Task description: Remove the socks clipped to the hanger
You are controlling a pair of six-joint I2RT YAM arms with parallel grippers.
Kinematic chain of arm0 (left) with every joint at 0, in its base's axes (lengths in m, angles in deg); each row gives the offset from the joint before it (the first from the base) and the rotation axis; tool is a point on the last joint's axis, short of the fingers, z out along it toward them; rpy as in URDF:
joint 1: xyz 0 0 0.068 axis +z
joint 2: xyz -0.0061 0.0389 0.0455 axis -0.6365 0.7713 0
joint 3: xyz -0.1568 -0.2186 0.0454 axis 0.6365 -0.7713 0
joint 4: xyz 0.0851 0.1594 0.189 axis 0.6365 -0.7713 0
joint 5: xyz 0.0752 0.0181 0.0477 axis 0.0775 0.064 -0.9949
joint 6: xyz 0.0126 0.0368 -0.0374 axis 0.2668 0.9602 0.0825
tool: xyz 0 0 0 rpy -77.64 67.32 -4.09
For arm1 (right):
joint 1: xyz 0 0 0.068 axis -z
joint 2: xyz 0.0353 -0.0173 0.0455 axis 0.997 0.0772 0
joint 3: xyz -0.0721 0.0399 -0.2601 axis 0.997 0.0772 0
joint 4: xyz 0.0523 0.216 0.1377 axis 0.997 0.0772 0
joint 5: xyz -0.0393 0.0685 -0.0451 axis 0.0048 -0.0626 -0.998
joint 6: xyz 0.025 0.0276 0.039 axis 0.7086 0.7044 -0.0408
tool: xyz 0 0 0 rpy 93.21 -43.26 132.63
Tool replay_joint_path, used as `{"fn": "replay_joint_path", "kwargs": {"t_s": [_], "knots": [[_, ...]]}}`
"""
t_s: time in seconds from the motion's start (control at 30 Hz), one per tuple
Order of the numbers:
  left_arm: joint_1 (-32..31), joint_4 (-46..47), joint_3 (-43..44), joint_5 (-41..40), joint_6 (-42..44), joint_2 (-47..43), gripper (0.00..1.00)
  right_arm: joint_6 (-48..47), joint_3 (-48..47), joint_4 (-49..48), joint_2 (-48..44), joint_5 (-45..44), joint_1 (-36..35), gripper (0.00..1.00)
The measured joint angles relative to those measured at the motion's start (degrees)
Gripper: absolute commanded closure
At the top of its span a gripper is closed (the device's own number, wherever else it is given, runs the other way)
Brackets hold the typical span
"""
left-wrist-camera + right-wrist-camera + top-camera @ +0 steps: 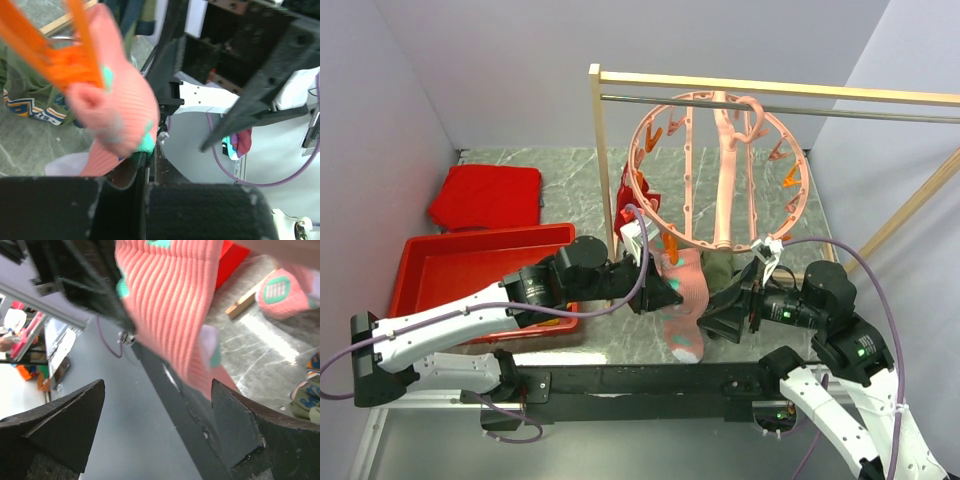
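I should hold the sock with my right gripper while my left gripper squeezes the clip (670,247) open, because the orange clip is clamped on the pink sock's cuff (674,264) above my left gripper.
The salmon-pink round hanger (720,170) hangs by its hook from the metal rail. A pink sock with teal marks (685,300) hangs from an orange clip (670,248) at the ring's lower edge. My left gripper (660,288) is shut on this sock's left side; in the left wrist view the jaws (146,165) pinch the pink sock (115,110) just under the clip (60,65). My right gripper (720,315) is open and empty to the sock's right; in the right wrist view (157,405) the sock (175,315) hangs just beyond its fingers. A dark olive sock (720,265) and a red sock (632,190) also hang from the ring.
The hanger's rail (840,108) sits in a wooden rack whose post (595,150) stands just behind my left gripper. A red tray (440,265) lies at the left under my left arm, with a red slab (485,195) behind it. Purple-grey walls close in on both sides.
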Motion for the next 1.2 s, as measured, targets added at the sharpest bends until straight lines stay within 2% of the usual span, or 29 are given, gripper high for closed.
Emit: {"fn": "replay_joint_path", "kwargs": {"t_s": [0.23, 0.33, 0.37, 0.43, 0.47, 0.53, 0.63, 0.67, 0.7, 0.77, 0.9, 1.03, 1.2], "knots": [[-0.48, 1.38, 0.68, -0.07, -0.76, 0.00, 0.99, 1.55, 2.51, -4.66, -0.42, -0.87, 0.00, 0.21], [-0.63, 1.49, 0.98, -0.20, -1.07, 0.13, 0.99, 3.13, 4.24, -8.31, -0.50, -0.42, 0.00, 0.35], [-0.68, 1.46, 1.11, -0.24, -1.09, 0.26, 0.99, 3.78, 4.98, -9.68, -0.59, -0.04, 0.00, 0.47], [-0.72, 1.62, 1.29, -0.57, -1.11, 0.48, 0.99, 4.92, 6.14, -11.91, -0.68, 0.61, 0.00, 0.65], [-0.72, 1.62, 1.29, -0.66, -1.14, 0.55, 0.96, 5.53, 6.56, -12.79, -0.72, 0.94, 0.00, 0.84], [-0.72, 1.62, 1.31, -0.90, -1.29, 0.59, 0.91, 6.16, 7.13, -13.73, -0.83, 1.22, 0.00, 1.00], [-0.79, 1.09, 1.49, -1.70, -1.57, 0.59, 0.63, 6.99, 7.17, -14.01, -0.87, 1.25, 0.00, 1.00], [-0.83, 0.70, 1.53, -2.14, -1.64, 0.57, 0.48, 7.04, 7.17, -13.99, -0.90, 1.22, 0.00, 1.00], [-0.85, 0.35, 1.53, -2.47, -1.44, 0.48, 0.40, 7.06, 7.17, -13.97, -0.90, 1.25, 0.00, 1.00], [-0.90, -1.09, 1.53, -3.58, -1.53, -0.07, 0.15, 7.04, 7.17, -13.97, -0.92, 1.25, 0.00, 1.00], [-0.98, -5.07, 1.55, -8.85, -1.62, -3.50, 0.07, 7.06, 7.58, -14.19, -1.20, 1.25, 0.00, 1.00], [-0.96, -8.02, 3.10, -16.68, -1.55, -7.26, 0.08, 7.34, 8.17, -14.58, -1.60, 1.31, 0.00, 1.00], [-0.68, -7.21, 5.79, -22.38, -1.51, -7.45, 0.09, 7.78, 8.66, -14.93, -2.75, 1.73, 0.00, 1.00]]}}
